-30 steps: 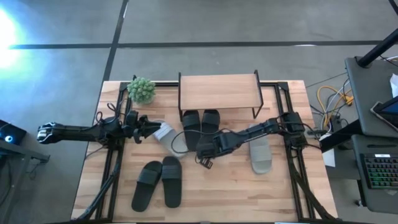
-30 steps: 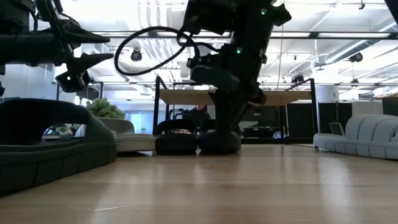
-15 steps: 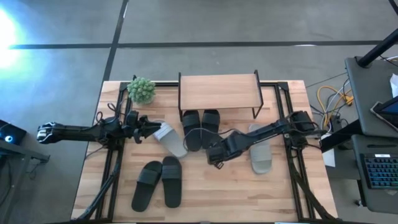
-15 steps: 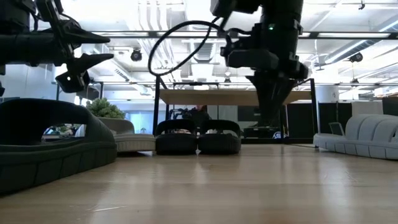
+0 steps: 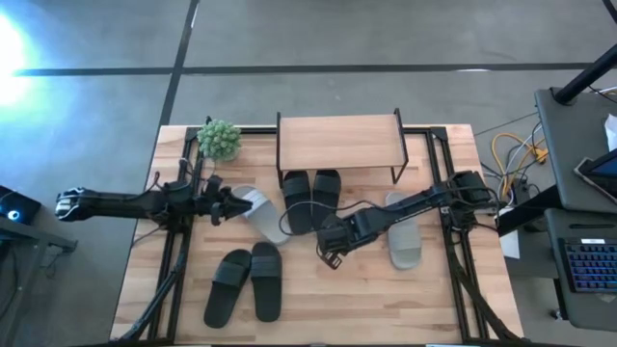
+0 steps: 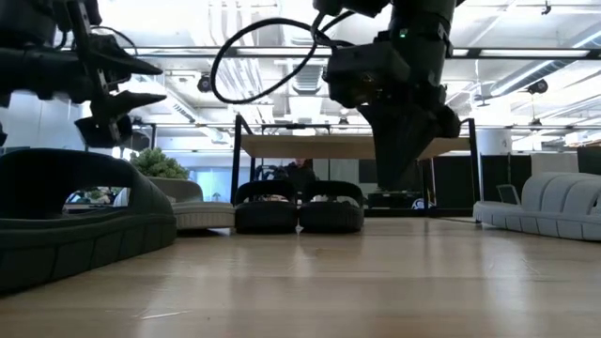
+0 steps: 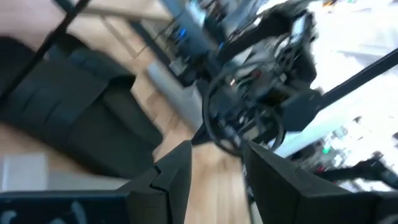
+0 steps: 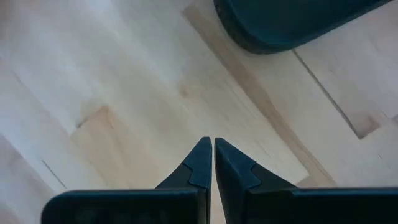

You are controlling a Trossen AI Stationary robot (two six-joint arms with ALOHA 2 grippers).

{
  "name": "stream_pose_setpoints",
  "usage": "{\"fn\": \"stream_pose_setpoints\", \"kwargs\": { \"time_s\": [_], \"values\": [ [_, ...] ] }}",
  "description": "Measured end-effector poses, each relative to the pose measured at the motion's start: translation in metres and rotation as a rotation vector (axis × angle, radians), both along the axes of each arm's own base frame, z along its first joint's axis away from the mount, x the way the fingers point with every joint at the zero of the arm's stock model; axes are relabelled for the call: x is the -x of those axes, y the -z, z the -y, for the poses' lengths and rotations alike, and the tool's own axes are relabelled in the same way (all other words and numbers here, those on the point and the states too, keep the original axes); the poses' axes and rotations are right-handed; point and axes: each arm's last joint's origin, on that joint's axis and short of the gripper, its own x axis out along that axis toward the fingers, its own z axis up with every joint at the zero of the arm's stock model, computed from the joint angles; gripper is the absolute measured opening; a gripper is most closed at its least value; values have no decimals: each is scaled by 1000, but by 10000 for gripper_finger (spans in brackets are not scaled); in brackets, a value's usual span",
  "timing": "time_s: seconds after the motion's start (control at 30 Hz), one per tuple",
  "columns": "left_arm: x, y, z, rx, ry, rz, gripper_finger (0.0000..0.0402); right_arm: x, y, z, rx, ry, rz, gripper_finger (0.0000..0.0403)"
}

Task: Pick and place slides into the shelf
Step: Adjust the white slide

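The grey slide next to my left gripper is at a slant, with its near end [image 5: 277,232] toward the shelf's black slides. My left gripper should first turn the slide [image 5: 256,204] straight.
The shelf [image 5: 337,143] stands at the table's far middle. Two black slides [image 5: 297,200] [image 5: 327,188] lie side by side on their soles, their far ends under the shelf's front. Two more black slides [image 5: 231,286] [image 5: 267,280] lie near the front left. One grey slide [image 5: 262,216] lies left of the middle and another grey slide [image 5: 403,233] lies to the right. My right gripper [image 8: 208,146] is shut and empty, pointing down at bare wood just near of the shelf pair [image 5: 326,256]. My left gripper [image 7: 217,155] is open and empty beside the left grey slide [image 5: 231,205].
A green plant [image 5: 220,139] stands at the far left corner beside the shelf. A loose black cable loops over the black slides by the shelf [image 5: 313,207]. Bare wood lies between the near black pair and the right grey slide [image 5: 337,299].
My right gripper has risen from the black slides at the shelf and drawn back toward the table's near edge, ending above bare wood. My left gripper has shifted a little toward the left grey slide. The slides have stayed in place.
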Motion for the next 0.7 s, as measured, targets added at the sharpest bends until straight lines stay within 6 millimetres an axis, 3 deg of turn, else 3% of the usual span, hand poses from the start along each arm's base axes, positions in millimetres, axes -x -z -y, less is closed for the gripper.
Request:
{"fn": "stream_pose_setpoints", "kwargs": {
  "time_s": [0.27, 0.5, 0.7],
  "values": [
    [-12, -31, 2, -103, 107, -61, 134, -7, -3, 1, -11, 6, 76, 11],
    [-15, -18, 3, -82, 142, -406, 134, -20, -9, -2, -43, -1, 228, 11],
    [-21, -8, 5, -45, 151, -496, 134, -21, -10, 1, 14, 22, 243, 11]
  ]
}}
